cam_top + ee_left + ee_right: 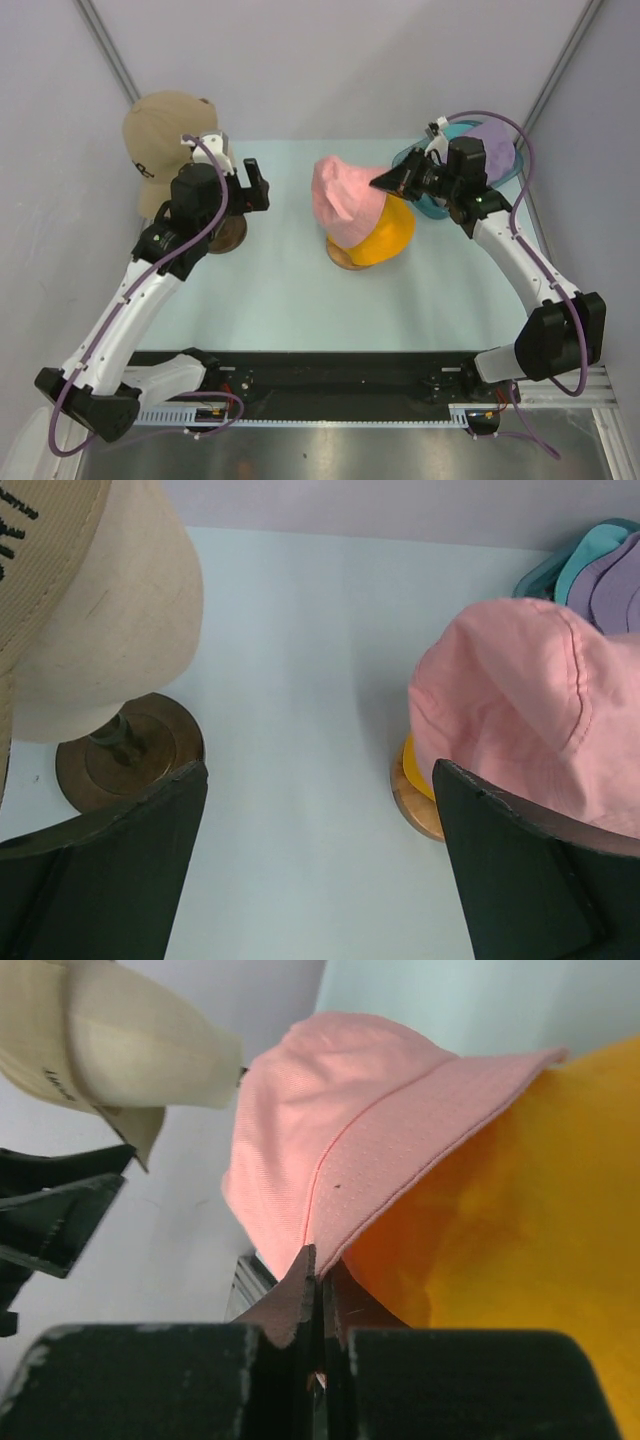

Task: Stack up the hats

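The pink hat's brim (375, 206) is in my right gripper above the yellow-orange hat, so I should keep pulling that brim over the yellow-orange hat's exposed side (391, 232) until the hats fit one inside the other.
A pink hat (343, 198) lies tilted over a yellow-orange hat (388, 235) on a round wooden stand (345, 260) mid-table. My right gripper (382, 183) is shut on the pink hat's brim at its right side. The right wrist view shows the jaws (320, 1282) pinching that brim, with the pink hat (340, 1130) above the yellow-orange hat (530, 1220). My left gripper (252, 188) stands open to the left of the stack, holding nothing. Its fingers (110, 870) frame bare table, with the pink hat (530, 710) at the right. A lilac hat (492, 148) and a teal hat (425, 205) lie back right.
A tan cap (160, 135) sits on a cream mannequin head (110, 630) with a round brown base (130, 755) at the back left, close behind my left gripper. Grey walls close in the table on three sides.
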`<control>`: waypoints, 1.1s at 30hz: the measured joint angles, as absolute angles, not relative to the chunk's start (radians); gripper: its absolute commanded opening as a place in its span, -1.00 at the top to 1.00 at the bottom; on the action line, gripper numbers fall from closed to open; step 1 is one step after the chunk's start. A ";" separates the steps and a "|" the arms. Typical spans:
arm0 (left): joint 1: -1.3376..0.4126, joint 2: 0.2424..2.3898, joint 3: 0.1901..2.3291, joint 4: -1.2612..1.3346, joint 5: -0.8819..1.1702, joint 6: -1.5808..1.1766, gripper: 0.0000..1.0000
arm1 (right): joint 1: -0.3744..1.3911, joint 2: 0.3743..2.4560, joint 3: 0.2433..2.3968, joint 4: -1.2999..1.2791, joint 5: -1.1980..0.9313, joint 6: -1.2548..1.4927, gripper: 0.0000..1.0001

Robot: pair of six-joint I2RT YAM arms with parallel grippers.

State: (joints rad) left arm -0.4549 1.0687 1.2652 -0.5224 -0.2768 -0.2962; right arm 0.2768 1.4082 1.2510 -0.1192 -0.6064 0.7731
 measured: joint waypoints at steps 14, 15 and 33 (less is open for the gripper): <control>-0.456 1.194 1.282 -0.469 -0.145 -0.317 -1.00 | 0.171 1.308 1.032 -0.244 -0.613 0.649 1.00; -0.457 1.202 1.282 -0.462 -0.138 -0.318 -1.00 | 0.170 1.308 1.015 -0.237 -0.610 0.648 1.00; -0.555 1.415 1.319 -0.240 -0.005 -0.430 -0.99 | 0.112 1.371 0.876 0.023 -0.610 0.805 0.55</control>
